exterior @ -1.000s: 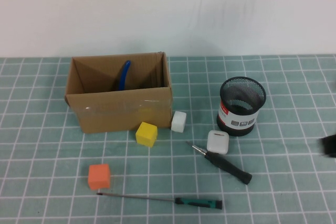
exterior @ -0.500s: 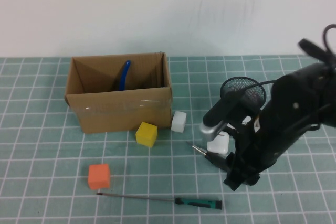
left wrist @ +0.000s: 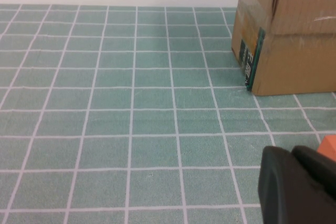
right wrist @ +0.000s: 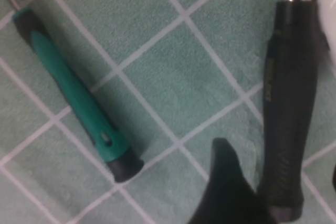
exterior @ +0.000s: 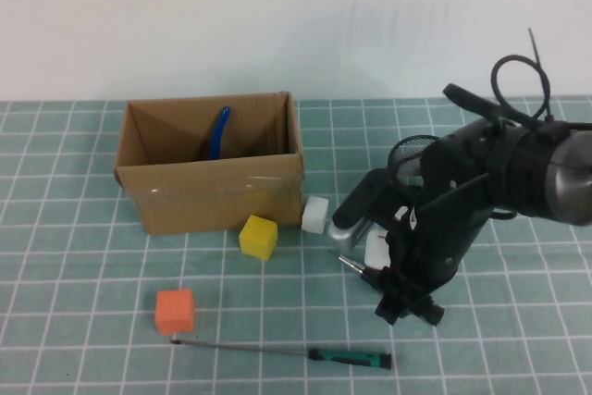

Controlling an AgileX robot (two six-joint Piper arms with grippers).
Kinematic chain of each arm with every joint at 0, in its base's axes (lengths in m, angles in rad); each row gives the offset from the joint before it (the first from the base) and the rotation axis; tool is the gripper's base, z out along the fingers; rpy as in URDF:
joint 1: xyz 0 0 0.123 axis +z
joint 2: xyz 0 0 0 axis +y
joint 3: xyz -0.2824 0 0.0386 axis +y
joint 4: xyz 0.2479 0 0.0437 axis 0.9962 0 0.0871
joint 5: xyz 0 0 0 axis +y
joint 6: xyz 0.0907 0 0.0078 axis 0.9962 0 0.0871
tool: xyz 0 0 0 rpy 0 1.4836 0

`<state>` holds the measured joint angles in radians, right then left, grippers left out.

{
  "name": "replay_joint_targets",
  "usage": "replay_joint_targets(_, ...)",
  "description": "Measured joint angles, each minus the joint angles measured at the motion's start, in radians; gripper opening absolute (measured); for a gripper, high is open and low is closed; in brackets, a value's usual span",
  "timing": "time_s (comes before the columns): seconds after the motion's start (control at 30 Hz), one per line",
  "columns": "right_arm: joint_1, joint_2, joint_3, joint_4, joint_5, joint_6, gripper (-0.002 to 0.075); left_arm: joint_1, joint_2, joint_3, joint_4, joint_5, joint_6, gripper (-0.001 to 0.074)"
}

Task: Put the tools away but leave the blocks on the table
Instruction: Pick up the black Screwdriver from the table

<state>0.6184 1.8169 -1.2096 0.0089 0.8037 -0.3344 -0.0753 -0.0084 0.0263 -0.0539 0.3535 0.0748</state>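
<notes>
The black-handled screwdriver (right wrist: 290,103) will come loose and leave the white earbud case behind when I lift, because the earbud case sits next to the screwdriver handle's unbroken edge (right wrist: 317,40).
My right gripper (exterior: 407,307) is low over the mat (exterior: 83,256), open, its jaws on either side of the black-handled screwdriver (right wrist: 289,119); one finger (right wrist: 226,182) shows beside the handle. In the high view only the screwdriver's metal tip (exterior: 353,265) and parts of its handle show. The green-and-black screwdriver (exterior: 350,356) lies near the front edge and also shows in the right wrist view (right wrist: 79,98). The blue-handled pliers (exterior: 218,131) stand in the cardboard box (exterior: 213,193). The orange (exterior: 175,310), yellow (exterior: 258,236) and white (exterior: 315,214) blocks lie on the mat. My left gripper (left wrist: 299,187) is shut, raised above the mat.
A white earbud case (exterior: 375,249) lies against the right arm, next to the black screwdriver. A black mesh cup (exterior: 412,159) stands behind the arm, partly hidden. The box's corner (left wrist: 252,77) shows in the left wrist view.
My right arm has swung in from the right edge and dropped over the black-handled screwdriver. The tools and blocks have not moved.
</notes>
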Motion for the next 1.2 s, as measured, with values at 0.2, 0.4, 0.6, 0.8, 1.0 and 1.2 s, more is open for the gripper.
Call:
replay_joint_targets(0.2,0.000,0.043,0.000,-0.015,-0.019,-0.005,0.0349,0.000,0.000,0.000,0.000,0.000,0.000,-0.0001)
replay_joint_targets(0.4,0.000,0.076,0.000,-0.020,-0.041,-0.007,0.0349,0.000,0.000,0.000,0.000,0.000,0.000,-0.0001)
replay_joint_targets(0.6,0.000,0.093,0.000,-0.030,-0.092,-0.026,0.0347,0.000,0.000,0.000,0.000,0.000,0.000,-0.0001)
replay_joint_targets(0.8,-0.002,0.093,0.000,-0.051,-0.095,-0.022,0.0171,0.000,0.000,0.000,0.000,0.000,0.000,-0.0001)
replay_joint_targets(1.0,-0.002,0.080,0.000,-0.053,-0.074,0.047,-0.0006,0.000,0.000,0.000,0.000,0.000,0.000,-0.0003)
replay_joint_targets(1.2,0.011,-0.051,0.000,-0.067,0.032,0.166,-0.0006,0.000,0.000,0.000,0.001,0.000,0.000,-0.0003)
